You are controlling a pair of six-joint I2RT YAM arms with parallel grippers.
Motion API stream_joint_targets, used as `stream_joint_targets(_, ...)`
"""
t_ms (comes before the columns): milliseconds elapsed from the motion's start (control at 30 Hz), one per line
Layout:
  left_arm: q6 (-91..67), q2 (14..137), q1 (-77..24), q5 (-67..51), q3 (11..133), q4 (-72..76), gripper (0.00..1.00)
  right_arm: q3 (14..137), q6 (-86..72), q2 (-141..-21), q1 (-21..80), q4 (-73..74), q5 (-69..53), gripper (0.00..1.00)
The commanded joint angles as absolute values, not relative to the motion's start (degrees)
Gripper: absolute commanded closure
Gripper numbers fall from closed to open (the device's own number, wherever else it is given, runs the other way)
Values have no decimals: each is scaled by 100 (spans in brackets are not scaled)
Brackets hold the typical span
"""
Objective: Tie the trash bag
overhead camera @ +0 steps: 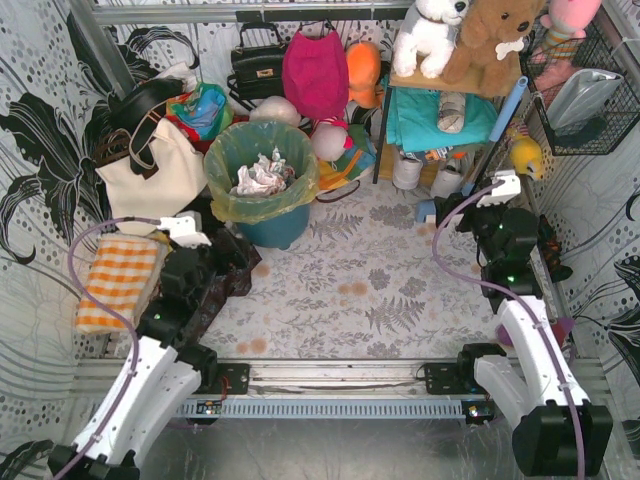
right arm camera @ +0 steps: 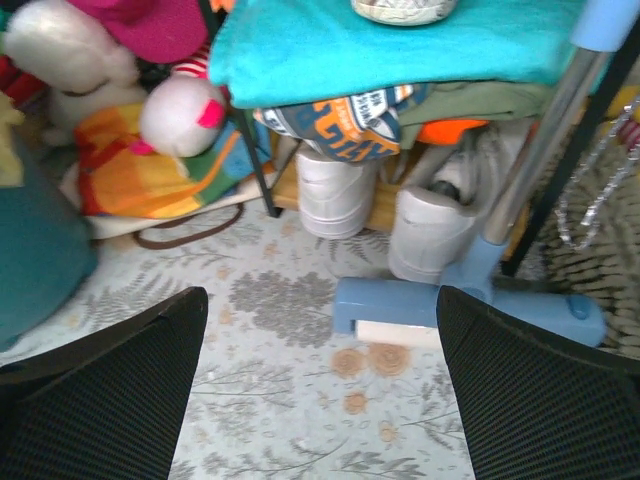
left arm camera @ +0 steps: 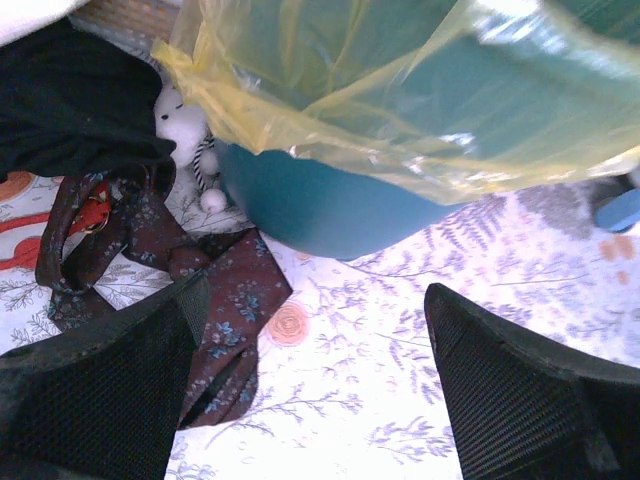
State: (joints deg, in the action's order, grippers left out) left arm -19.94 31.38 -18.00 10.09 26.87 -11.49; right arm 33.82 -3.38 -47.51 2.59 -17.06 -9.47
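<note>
The trash bag's rim is folded over the bin's shelf-facing edge, with the mat clear (overhead camera: 378, 225), so the robot's right gripper keeps going toward that rim (overhead camera: 309, 180) and closes there.
The trash bag (overhead camera: 228, 196) is thin yellow-green plastic. It lines a teal round bin (overhead camera: 277, 229) at the back left, its rim folded over the bin's edge, with crumpled white paper (overhead camera: 262, 176) inside. In the left wrist view the bag (left arm camera: 400, 110) hangs over the bin (left arm camera: 320, 215) just ahead. My left gripper (overhead camera: 236, 262) (left arm camera: 314, 320) is open and empty, well above the mat, in front and to the left of the bin. My right gripper (overhead camera: 452, 216) (right arm camera: 320, 315) is open and empty at the right, pointing at the shelf's foot, well away from the bag.
A cream tote bag (overhead camera: 150, 172) stands left of the bin. A dark floral cloth (left arm camera: 215, 300) lies by my left fingers, and an orange checked cloth (overhead camera: 118, 282) lies further left. A blue mop head (right arm camera: 430, 303), white shoes (right arm camera: 432, 232) and a shelf of folded clothes (overhead camera: 440, 118) stand ahead of my right gripper.
</note>
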Motion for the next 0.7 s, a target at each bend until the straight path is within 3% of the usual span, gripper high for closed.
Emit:
stream_joint_targets(0,-2430,2695,-1819,978,3379,-2052,2,3917,-960,-4742,237,-1083,-1553,3)
stream_joint_targets(333,-3495,3112,-1819,2352,5459,-3557,2,5488,-2250,-5486,333,155,-2119,3)
stream_joint_targets(667,-3358,4022,-1819,2237,6715,-3878,2,7446,-2516,-7032,1986,1200,-1276,1)
